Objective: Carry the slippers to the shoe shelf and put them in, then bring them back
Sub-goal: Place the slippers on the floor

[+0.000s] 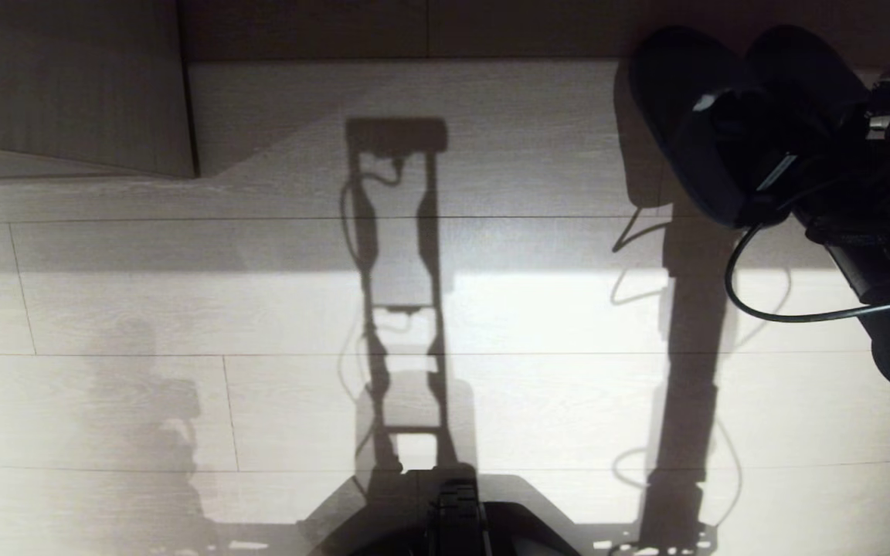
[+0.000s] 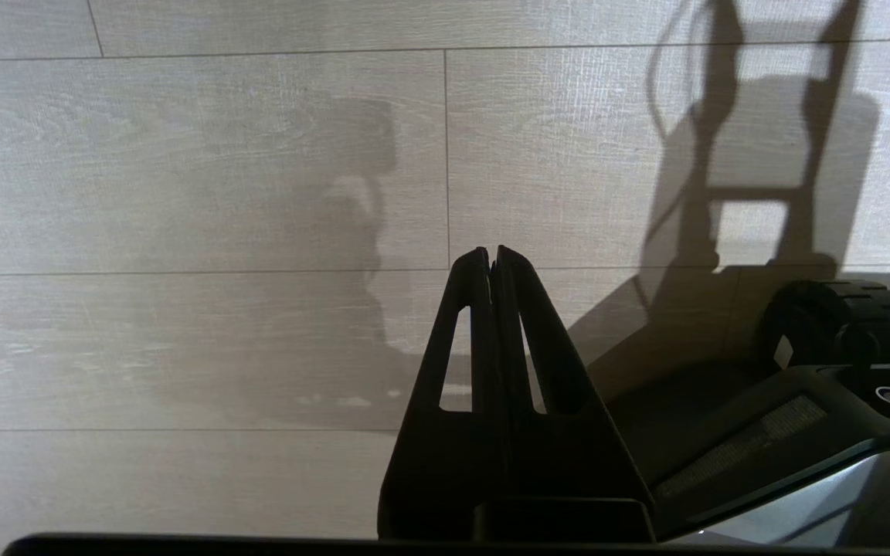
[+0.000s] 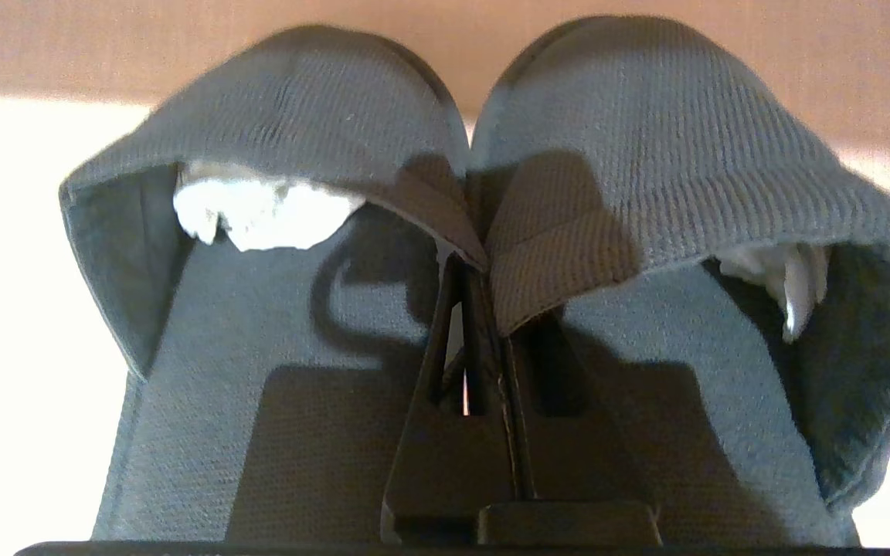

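Observation:
My right gripper has both slippers (image 1: 687, 93) hanging side by side over clear plank floor (image 1: 619, 167), so I should keep lowering them until both soles rest there, then let go.
The two black slippers (image 1: 677, 85) hang side by side at the far right, toes pointing away, above the pale plank floor. My right gripper (image 3: 474, 270) is shut on their inner edges, where the two uppers (image 3: 646, 116) meet; white stuffing shows inside each toe. In the head view the right gripper (image 1: 754, 166) is over the slippers, dark against dark. A pale wood-grain upright panel (image 1: 66, 85) with a dark edge stands at the far left, and a shadowed band runs along the far side; this looks like the shoe shelf. My left gripper (image 2: 491, 251) is parked low over the floor, shut and empty.
The robot's dark base (image 1: 453, 517) sits at the near edge, with a ribbed black cable chain to the right of the left gripper. A black cable (image 1: 785, 313) loops under the right arm. Shadows of the robot fall across the plank floor (image 1: 182, 309).

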You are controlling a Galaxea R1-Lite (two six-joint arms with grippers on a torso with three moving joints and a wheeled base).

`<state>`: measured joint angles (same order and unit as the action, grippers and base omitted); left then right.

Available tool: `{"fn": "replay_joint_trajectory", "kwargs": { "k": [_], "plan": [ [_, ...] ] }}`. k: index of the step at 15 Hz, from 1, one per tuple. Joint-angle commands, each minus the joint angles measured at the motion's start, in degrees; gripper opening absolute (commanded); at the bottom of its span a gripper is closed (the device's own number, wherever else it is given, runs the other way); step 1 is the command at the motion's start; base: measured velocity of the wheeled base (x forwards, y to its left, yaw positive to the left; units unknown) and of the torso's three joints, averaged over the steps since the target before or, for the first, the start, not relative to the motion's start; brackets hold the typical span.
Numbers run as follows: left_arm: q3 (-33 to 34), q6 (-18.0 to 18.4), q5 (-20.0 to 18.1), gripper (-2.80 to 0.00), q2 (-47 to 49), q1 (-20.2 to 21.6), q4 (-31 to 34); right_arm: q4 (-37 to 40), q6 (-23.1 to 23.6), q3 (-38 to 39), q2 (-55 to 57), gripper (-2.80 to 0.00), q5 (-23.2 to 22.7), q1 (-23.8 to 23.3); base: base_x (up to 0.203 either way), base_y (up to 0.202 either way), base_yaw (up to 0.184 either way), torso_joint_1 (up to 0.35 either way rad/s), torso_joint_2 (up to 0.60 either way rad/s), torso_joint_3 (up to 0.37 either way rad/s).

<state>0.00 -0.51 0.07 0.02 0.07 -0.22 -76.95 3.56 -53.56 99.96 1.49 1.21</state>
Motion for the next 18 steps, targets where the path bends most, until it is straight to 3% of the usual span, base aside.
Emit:
{"fn": "replay_joint_trajectory", "kwargs": {
  "k": [1, 18],
  "plan": [
    [0.0, 0.0, 0.0, -2.80, 0.0, 0.0, 0.0, -0.5, 0.4, -3.3, 1.9, -2.80, 0.0, 0.2, 0.000, 0.000, 0.000, 0.000, 0.00, 0.000],
    [0.0, 0.0, 0.0, -2.80, 0.0, 0.0, 0.0, -2.9, 2.9, -15.4, 19.2, -2.80, 2.3, 3.8, 0.000, 0.000, 0.000, 0.000, 0.00, 0.000]
  ]
}}
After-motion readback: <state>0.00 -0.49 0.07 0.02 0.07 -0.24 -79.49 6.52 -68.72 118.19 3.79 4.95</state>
